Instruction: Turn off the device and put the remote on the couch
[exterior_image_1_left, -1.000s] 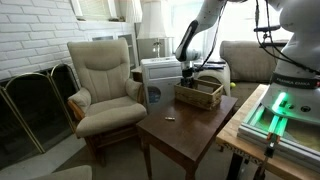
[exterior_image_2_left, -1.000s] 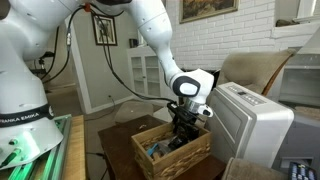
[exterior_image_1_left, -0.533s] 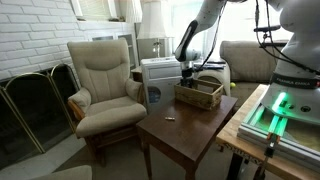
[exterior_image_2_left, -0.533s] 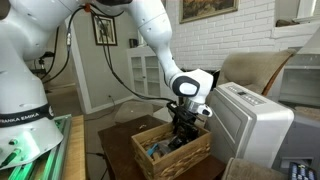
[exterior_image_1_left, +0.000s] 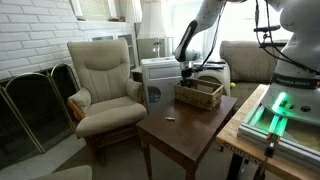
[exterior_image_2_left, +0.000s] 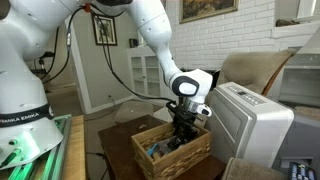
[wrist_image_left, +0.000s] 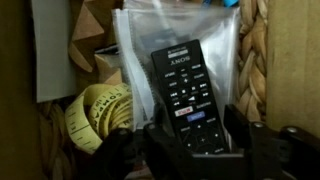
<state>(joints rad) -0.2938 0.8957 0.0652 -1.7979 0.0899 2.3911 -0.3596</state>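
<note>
My gripper is still part open with the remote (wrist_image_left: 187, 85) lying at a slant between its fingers, so it needs to close firmly on the remote (wrist_image_left: 204, 134) before it lifts the remote out of the basket.
A black remote (wrist_image_left: 185, 95) lies on a clear plastic bag inside a wicker basket (exterior_image_1_left: 198, 95) on the wooden table; the basket also shows in an exterior view (exterior_image_2_left: 170, 155). My gripper (wrist_image_left: 192, 140) reaches down into the basket, fingers part open on both sides of the remote's lower end. It shows in both exterior views (exterior_image_1_left: 187, 75) (exterior_image_2_left: 183, 128). The white boxy device (exterior_image_1_left: 157, 78) (exterior_image_2_left: 250, 120) stands just beyond the table. The beige-tan couch (exterior_image_1_left: 245, 60) (exterior_image_2_left: 255, 70) is behind the basket.
A cream recliner armchair (exterior_image_1_left: 105, 80) stands beside the table (exterior_image_1_left: 180, 125). A small object (exterior_image_1_left: 169, 118) lies on the tabletop. A yellow tape measure (wrist_image_left: 90, 110) sits in the basket beside the remote. A fireplace screen (exterior_image_1_left: 35, 105) stands by the brick wall.
</note>
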